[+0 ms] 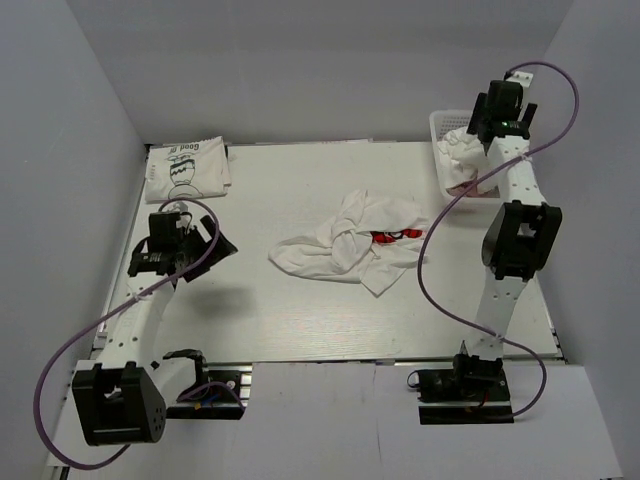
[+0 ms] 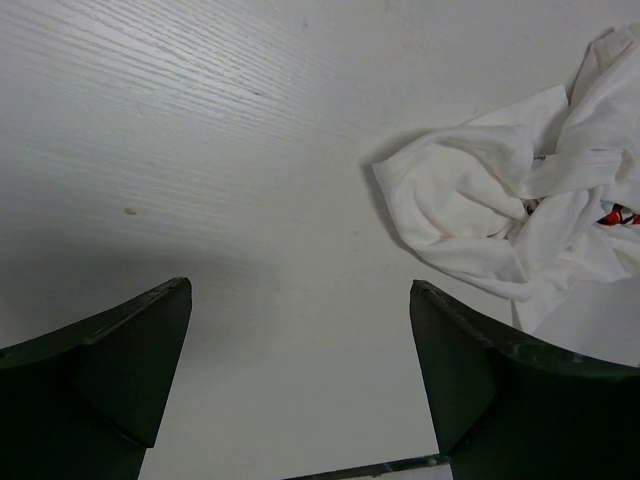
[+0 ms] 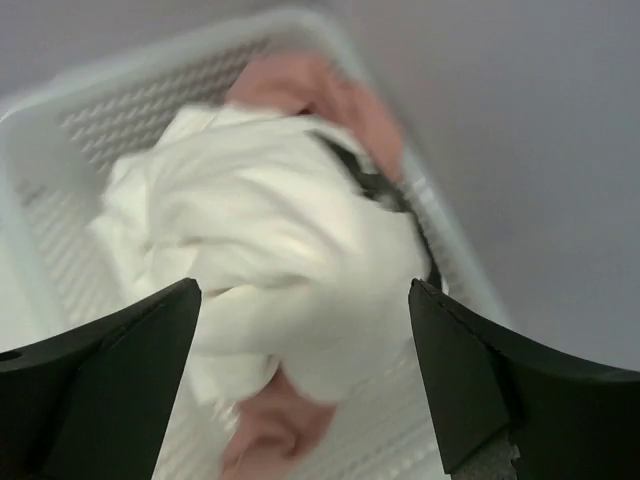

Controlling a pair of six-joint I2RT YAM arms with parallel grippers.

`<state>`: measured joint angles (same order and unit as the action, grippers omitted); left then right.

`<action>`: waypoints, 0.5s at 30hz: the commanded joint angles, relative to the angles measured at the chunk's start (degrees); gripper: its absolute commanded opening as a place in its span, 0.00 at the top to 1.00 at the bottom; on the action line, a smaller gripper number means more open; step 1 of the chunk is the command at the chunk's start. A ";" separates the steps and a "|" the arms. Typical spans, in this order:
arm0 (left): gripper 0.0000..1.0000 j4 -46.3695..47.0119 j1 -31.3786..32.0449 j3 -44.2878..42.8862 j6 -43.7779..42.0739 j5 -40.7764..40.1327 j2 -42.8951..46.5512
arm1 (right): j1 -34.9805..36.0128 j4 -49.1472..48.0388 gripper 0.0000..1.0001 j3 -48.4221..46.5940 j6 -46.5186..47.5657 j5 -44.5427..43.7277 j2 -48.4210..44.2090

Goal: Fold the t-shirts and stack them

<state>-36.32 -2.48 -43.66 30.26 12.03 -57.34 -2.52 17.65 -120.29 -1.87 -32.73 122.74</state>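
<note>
I expect the crumpled white t-shirt (image 1: 318,256) to open into a sheet that hangs past the table's near edge when I spread it, because limp folds (image 1: 350,243) overlap across it.
A folded white t-shirt with a black cartoon (image 1: 187,168) lies flat at the table's far left. A crumpled white t-shirt with red print (image 1: 355,243) (image 2: 480,220) sits mid-table. In the white lattice basket (image 1: 441,124) (image 3: 60,160) lie a bunched white t-shirt (image 3: 270,250) and a dusty pink one (image 3: 290,90). My right gripper (image 1: 483,140) (image 3: 305,300) hovers over the basket, open, its fingers on either side of the white bundle without holding it. My left gripper (image 1: 218,243) (image 2: 300,300) is open above bare table, left of the crumpled shirt.
Grey walls enclose the table on the left, back and right. The basket stands in the far right corner against the wall. Purple cables loop from both arms. Bare tabletop (image 2: 200,150) spreads between the folded shirt and the crumpled one.
</note>
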 commanded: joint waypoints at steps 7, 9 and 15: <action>0.00 13.20 8.36 -4.31 2.70 4.25 -14.71 | 10.05 -1.56 0.10 35.43 -10.26 30.53 -33.34; 0.00 13.82 12.47 -6.60 2.70 1.95 -19.81 | 12.01 0.70 0.10 36.53 -8.95 31.50 -34.58; 0.04 8.21 20.31 -17.05 2.70 -6.84 -35.00 | 20.63 3.87 0.10 35.75 -6.30 27.98 -26.36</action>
<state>-25.89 15.33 -56.82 32.67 9.91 -88.88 17.34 19.44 -84.99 -9.19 -4.73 89.67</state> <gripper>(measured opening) 0.968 0.904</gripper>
